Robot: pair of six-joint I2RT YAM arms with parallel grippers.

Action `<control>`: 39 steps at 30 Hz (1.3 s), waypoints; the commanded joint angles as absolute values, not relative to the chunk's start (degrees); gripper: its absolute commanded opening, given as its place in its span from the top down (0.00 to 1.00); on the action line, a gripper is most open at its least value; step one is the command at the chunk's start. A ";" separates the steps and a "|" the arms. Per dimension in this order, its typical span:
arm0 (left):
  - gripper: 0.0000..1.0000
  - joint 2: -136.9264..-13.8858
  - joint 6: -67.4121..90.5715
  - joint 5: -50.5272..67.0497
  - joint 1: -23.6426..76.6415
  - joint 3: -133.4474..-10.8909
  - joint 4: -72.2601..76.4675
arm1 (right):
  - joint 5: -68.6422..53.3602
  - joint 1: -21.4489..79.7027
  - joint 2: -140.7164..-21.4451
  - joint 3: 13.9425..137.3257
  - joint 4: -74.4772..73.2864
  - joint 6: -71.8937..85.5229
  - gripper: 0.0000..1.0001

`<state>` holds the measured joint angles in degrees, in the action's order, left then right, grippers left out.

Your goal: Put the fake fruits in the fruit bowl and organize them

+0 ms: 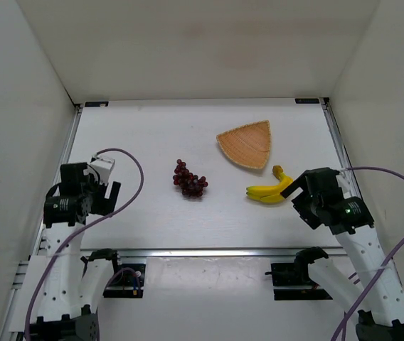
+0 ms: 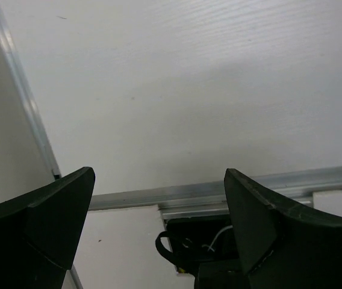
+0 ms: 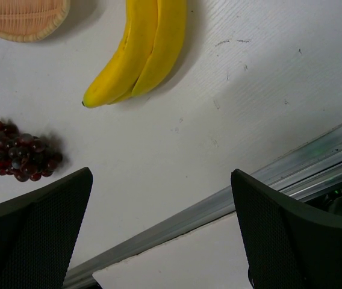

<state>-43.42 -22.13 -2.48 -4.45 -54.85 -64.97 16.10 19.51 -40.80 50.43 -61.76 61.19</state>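
Note:
The dark red grapes (image 1: 190, 183) lie clear of the bananas with the way open, so my left gripper should continue to go to the grapes' middle (image 1: 187, 179) and close there.
The tan wicker fruit bowl (image 1: 247, 144) lies empty at the back centre-right of the table. The yellow bananas (image 1: 269, 189) lie just in front of it, and the dark red grapes (image 1: 189, 179) lie at the table's middle. My right gripper (image 1: 303, 190) is open and empty, just right of the bananas. In the right wrist view the bananas (image 3: 141, 54), grapes (image 3: 17, 150) and bowl edge (image 3: 20, 21) lie beyond the open gripper (image 3: 162, 198). My left gripper (image 1: 104, 193) is open and empty at the left side; its wrist view (image 2: 159, 198) shows only bare table.
White walls enclose the table on three sides. An aluminium rail (image 1: 209, 252) runs along the near edge, also in the right wrist view (image 3: 231, 198) and the left wrist view (image 2: 219, 192). Purple cables (image 1: 134, 177) loop from both arms.

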 commanded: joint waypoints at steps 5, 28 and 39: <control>0.00 -60.88 -19.79 6.59 -1.33 -64.67 -69.87 | 15.64 19.51 -42.63 52.30 -61.61 60.29 0.00; 0.00 -121.54 -4.31 11.87 28.48 -105.21 -66.88 | 21.36 19.51 -35.95 47.99 -62.58 60.21 0.00; 0.35 -129.81 -5.62 11.69 29.00 -105.73 -66.36 | 24.25 19.51 -36.47 48.07 -62.58 61.96 0.00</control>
